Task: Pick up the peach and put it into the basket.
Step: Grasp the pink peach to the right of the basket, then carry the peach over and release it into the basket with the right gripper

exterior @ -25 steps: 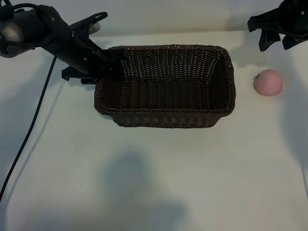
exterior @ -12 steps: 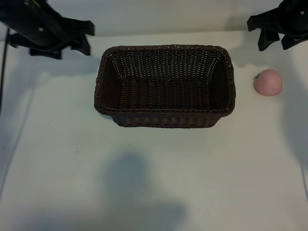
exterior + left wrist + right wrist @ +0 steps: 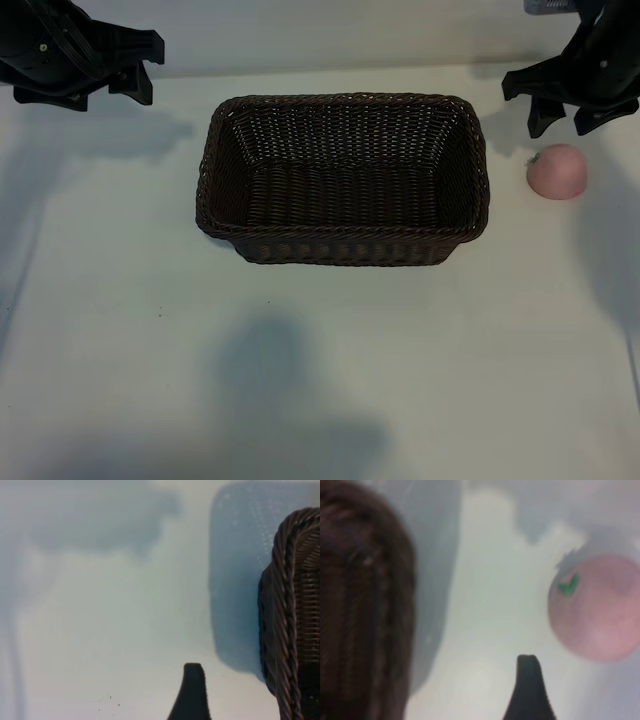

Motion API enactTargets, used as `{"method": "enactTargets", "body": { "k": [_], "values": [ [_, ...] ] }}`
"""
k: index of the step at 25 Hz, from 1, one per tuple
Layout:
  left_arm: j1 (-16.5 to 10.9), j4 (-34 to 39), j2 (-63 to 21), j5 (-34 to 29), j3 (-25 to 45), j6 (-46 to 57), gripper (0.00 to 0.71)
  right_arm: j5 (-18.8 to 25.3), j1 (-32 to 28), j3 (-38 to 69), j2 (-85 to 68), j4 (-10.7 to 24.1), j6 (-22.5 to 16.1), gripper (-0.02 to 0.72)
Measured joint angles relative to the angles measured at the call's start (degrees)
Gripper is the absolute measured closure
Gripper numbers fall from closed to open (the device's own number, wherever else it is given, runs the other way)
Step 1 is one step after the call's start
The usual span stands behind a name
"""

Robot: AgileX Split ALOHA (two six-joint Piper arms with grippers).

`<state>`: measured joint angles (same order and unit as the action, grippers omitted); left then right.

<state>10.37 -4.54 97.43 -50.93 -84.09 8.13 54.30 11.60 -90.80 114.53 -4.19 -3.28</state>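
The basket (image 3: 343,180) is between my left gripper and the peach. I should use my right gripper to grab the peach (image 3: 558,173) and lower it into the basket.
The dark-brown woven basket (image 3: 345,245) stands in the middle of the table with nothing visible inside. The pale-pink peach (image 3: 557,172) lies on the table to its right, its green stem spot turned toward the basket. My right gripper (image 3: 562,125) hangs open just behind the peach, above the table and not touching it. In the right wrist view the peach (image 3: 600,607) lies ahead of one dark fingertip (image 3: 529,680), with the basket wall (image 3: 360,605) off to the side. My left gripper (image 3: 110,98) is open at the far back left, away from the basket rim (image 3: 290,630).
The white tabletop (image 3: 320,380) runs all round the basket, with a wide stretch toward the front. The table's back edge passes just behind both arms. A soft shadow falls on the front middle of the table.
The left arm has pulled back from the basket's left rim to the far back left corner. The right gripper has dropped a little closer to the peach. Basket and peach have not moved.
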Motion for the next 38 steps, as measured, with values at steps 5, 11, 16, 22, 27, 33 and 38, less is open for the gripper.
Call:
{"method": "enactTargets", "body": {
  "k": [5, 11, 16, 22, 27, 33, 38],
  "values": [
    [0.00, 0.04, 0.00, -0.89, 0.00, 0.00, 0.121, -3.99, -0.81, 0.22, 1.98, 3.42, -4.21, 0.196],
    [0.00, 0.04, 0.00, -1.06, 0.00, 0.00, 0.121, -5.05, -3.04, 0.22, 6.73, 3.10, -3.70, 0.196],
    [0.00, 0.12, 0.00, -1.11, 0.00, 0.00, 0.121, -5.04, -3.79, 0.22, 9.83, -3.47, 0.83, 0.203],
    [0.00, 0.19, 0.00, -1.18, 0.00, 0.00, 0.121, -4.16, -3.79, 0.11, 10.64, -6.38, 2.67, 0.524],
    [0.00, 0.19, 0.00, -1.18, 0.00, 0.00, 0.121, -0.23, -3.79, -1.99, 10.10, -4.93, 2.05, 0.656],
    [0.00, 0.19, 0.00, -1.29, 0.00, 0.00, 0.121, 8.00, -3.79, -7.21, 5.04, -4.66, 1.89, 0.660],
    [0.00, 0.19, 0.00, -1.29, 0.00, -0.05, 0.122, 12.87, -3.79, -10.37, 0.70, -3.66, 1.89, 0.660]
  ]
}}
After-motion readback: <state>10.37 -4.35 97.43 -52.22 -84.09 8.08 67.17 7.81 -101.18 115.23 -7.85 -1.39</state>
